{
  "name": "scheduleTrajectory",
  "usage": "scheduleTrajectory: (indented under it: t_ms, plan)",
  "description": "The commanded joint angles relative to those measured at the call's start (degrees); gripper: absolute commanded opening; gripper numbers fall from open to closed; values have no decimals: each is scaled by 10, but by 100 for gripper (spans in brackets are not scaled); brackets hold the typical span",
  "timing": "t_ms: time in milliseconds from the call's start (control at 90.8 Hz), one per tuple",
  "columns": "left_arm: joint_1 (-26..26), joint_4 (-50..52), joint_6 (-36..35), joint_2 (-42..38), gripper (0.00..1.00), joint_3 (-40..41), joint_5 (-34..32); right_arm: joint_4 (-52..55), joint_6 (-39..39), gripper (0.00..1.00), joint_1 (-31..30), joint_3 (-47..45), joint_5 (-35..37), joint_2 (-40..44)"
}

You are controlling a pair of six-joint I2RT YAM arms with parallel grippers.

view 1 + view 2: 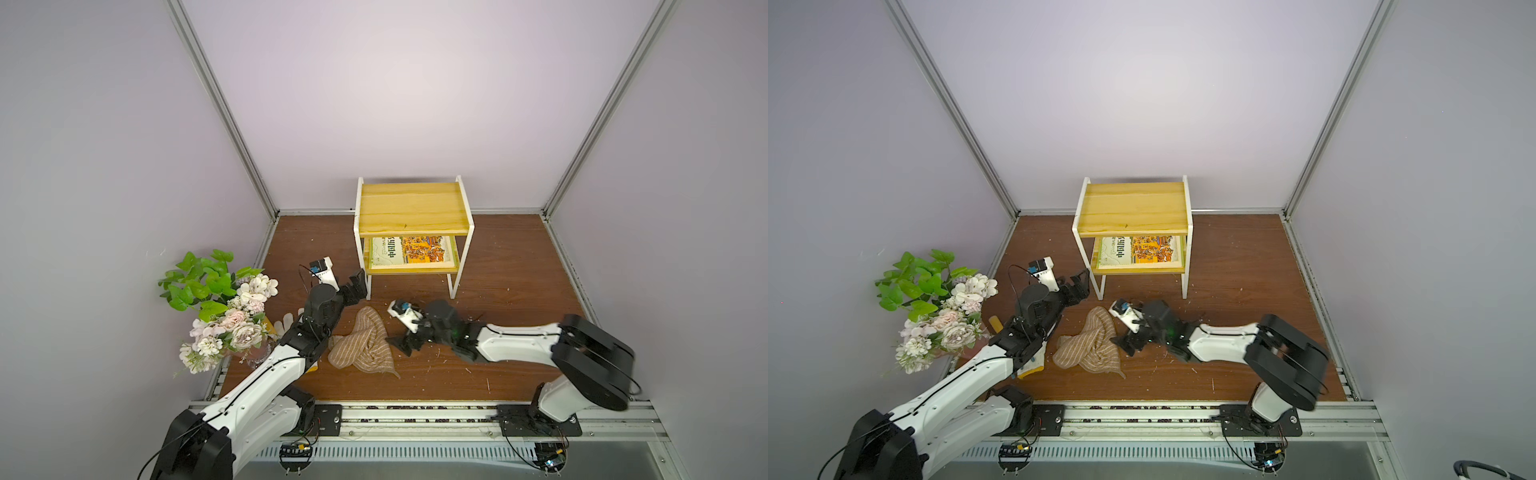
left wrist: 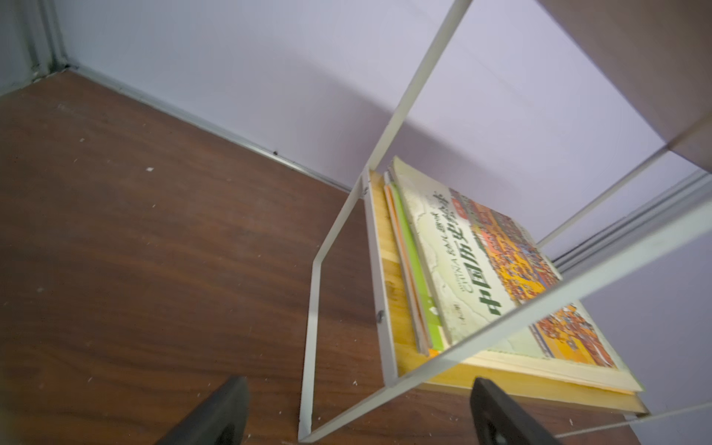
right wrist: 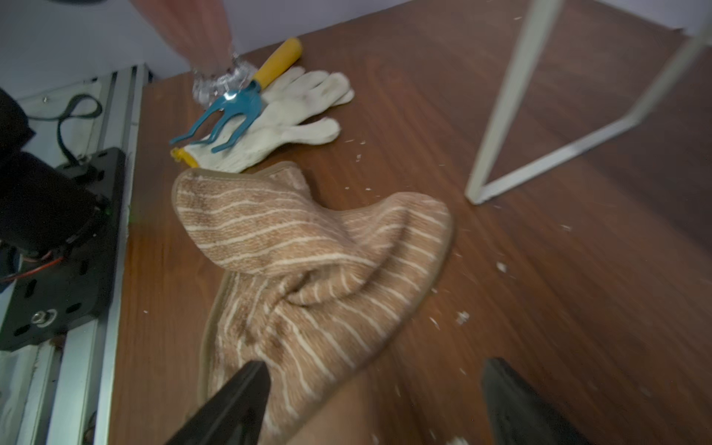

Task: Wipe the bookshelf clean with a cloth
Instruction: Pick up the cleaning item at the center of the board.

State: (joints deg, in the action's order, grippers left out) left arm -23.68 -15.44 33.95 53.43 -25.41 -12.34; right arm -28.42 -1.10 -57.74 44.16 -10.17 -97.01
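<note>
The tan striped cloth [image 1: 364, 344] is already crumpled into soft folds [image 3: 326, 278], so it will stay bunched up at my right gripper with loose flaps hanging down when I lift it.
The bookshelf [image 1: 411, 208] [image 1: 1133, 205] stands at the back middle of the brown table, with yellow boards in a white frame. The tan striped cloth [image 1: 363, 345] [image 1: 1090, 347] [image 3: 308, 250] lies crumpled on the table in front of it. My left gripper [image 1: 357, 286] [image 1: 1077, 284] [image 2: 358, 414] is open and empty, right at the shelf's front left leg [image 2: 313, 308]. My right gripper [image 1: 405, 345] [image 1: 1127, 343] [image 3: 371, 404] is open at the cloth's right edge. One of its fingers [image 3: 231, 404] is over the fabric, and nothing is gripped.
Books [image 1: 411, 249] [image 2: 481, 269] lie on the lower shelf. A bouquet [image 1: 220, 307] stands at the left edge. A white glove [image 3: 285, 115] and a blue hand fork with a yellow handle [image 3: 231, 104] lie left of the cloth. Pale crumbs dot the table.
</note>
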Motion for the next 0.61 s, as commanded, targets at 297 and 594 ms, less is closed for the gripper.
scheduleTrajectory:
  t_ms: [297,594]
  plan:
    - [26,74,38,-45,100,-11,-63,99,-81,48,-39,159,121,-187]
    - [28,-39,-16,-78,99,25,28,-49,120,0,110,-208,69,223]
